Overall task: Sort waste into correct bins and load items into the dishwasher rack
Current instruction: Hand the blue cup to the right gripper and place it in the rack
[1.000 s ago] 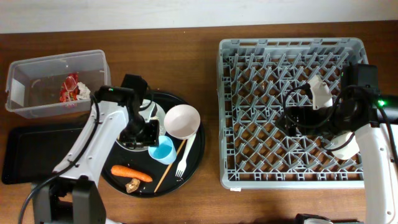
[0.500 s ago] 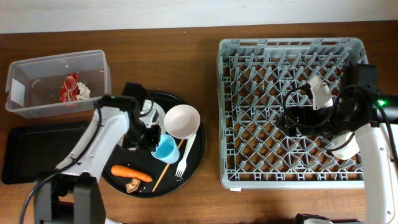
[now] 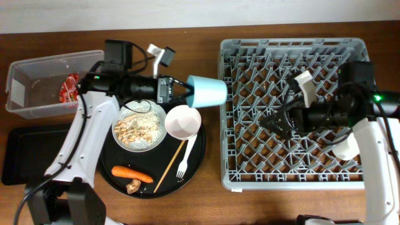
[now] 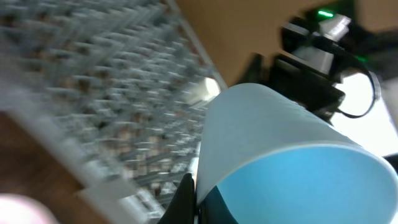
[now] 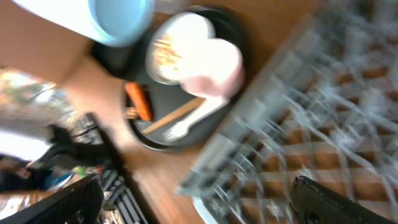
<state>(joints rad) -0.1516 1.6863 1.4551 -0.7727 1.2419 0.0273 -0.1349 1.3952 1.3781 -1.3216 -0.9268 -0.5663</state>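
The blue cup [image 3: 209,92] is held by its rim in my left gripper short of the rack, so my right gripper should take it and put it beside the cream cup [image 3: 346,147].
My left gripper [image 3: 187,91] is shut on the rim of the small blue cup [image 3: 208,92] and holds it on its side in the air between the round tray and the grey dishwasher rack [image 3: 250,175]. In the left wrist view the blue cup [image 4: 292,155] fills the lower right of the frame, with the rim pinched between my fingers [image 4: 188,200]. My right gripper [image 3: 270,122] hangs open over the rack's middle, and a cream cup [image 3: 347,147] stands in the rack beside that arm. The white plate [image 3: 139,129] carries rice and brown scraps. The pink bowl [image 3: 182,121], fork [image 3: 182,165], chopstick [image 3: 171,166] and carrot [image 3: 132,174] lie on the tray.
A round black tray [image 3: 199,156] holds the dishes. A clear tub [image 3: 37,75] at the far left holds a red wrapper [image 3: 68,89]. A shallow black tray [image 3: 31,153] lies below it. A brown scrap [image 3: 133,185] sits near the carrot. The right wrist view shows the rack [image 5: 311,124] and tray, blurred.
My left gripper closed on the blue cup and lifted it off the round tray, up and right toward the rack. The right gripper turned slightly left over the rack, still open.
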